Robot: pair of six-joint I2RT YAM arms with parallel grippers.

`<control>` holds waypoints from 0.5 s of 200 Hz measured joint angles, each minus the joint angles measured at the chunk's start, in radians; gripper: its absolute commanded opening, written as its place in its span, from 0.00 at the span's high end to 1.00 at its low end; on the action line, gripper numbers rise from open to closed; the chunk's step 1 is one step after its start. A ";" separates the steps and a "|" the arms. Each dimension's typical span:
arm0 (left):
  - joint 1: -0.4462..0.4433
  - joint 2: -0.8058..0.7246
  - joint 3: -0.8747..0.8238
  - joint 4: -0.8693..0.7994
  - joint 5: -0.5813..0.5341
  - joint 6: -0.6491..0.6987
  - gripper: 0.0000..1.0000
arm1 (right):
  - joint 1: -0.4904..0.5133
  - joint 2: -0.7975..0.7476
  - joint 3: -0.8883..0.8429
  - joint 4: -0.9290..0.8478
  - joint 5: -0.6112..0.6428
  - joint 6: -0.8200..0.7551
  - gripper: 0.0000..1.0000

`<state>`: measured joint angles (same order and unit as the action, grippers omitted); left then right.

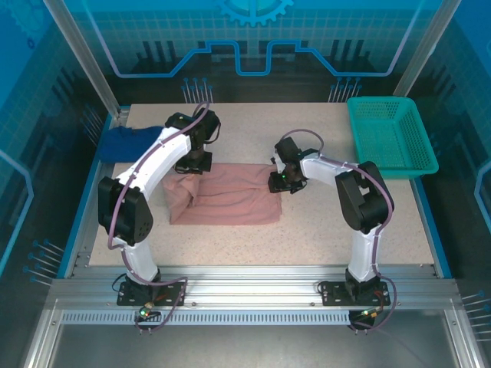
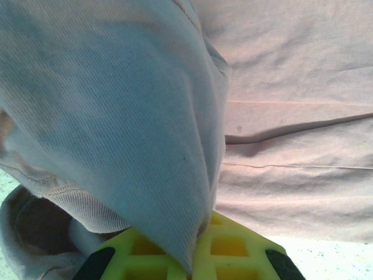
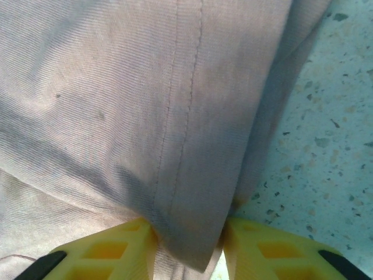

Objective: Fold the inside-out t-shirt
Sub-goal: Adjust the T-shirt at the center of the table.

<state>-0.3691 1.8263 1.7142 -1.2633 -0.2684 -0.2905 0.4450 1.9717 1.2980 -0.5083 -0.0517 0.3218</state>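
The robot's left gripper has the raised fold (image 1: pixel 182 192) hanging from it beside the t-shirt's flat, clear middle (image 1: pixel 232 196), so it should carry on carrying the fold inward across that middle and let go of it at the t-shirt's right end, near the right gripper.
The inside-out t-shirt (image 1: pixel 230 201) lies as a dusty-pink folded rectangle in the middle of the table. My left gripper (image 1: pixel 196 162) stands over its far left end, where the cloth is bunched up. In the left wrist view that gripper (image 2: pixel 195 251) is shut on a raised fold of the t-shirt (image 2: pixel 116 116), which drapes from the yellow fingers. My right gripper (image 1: pixel 278 184) is at the shirt's right edge. In the right wrist view its jaws (image 3: pixel 189 248) stand apart, one on each side of a stitched hem corner of the t-shirt (image 3: pixel 175 146) that fills the gap.
A dark blue cloth (image 1: pixel 126 140) lies at the table's far left edge. A teal basket (image 1: pixel 391 134) stands at the far right. Bare speckled table (image 1: pixel 307 238) runs along the near side and to the right of the shirt.
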 measured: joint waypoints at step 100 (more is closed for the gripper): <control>-0.021 0.000 0.003 0.011 0.031 -0.024 1.00 | 0.006 0.000 -0.003 0.003 0.022 0.000 0.69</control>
<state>-0.3904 1.8263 1.7176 -1.2518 -0.2371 -0.3149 0.4507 1.9713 1.2953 -0.5053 -0.0296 0.3222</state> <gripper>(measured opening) 0.055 0.313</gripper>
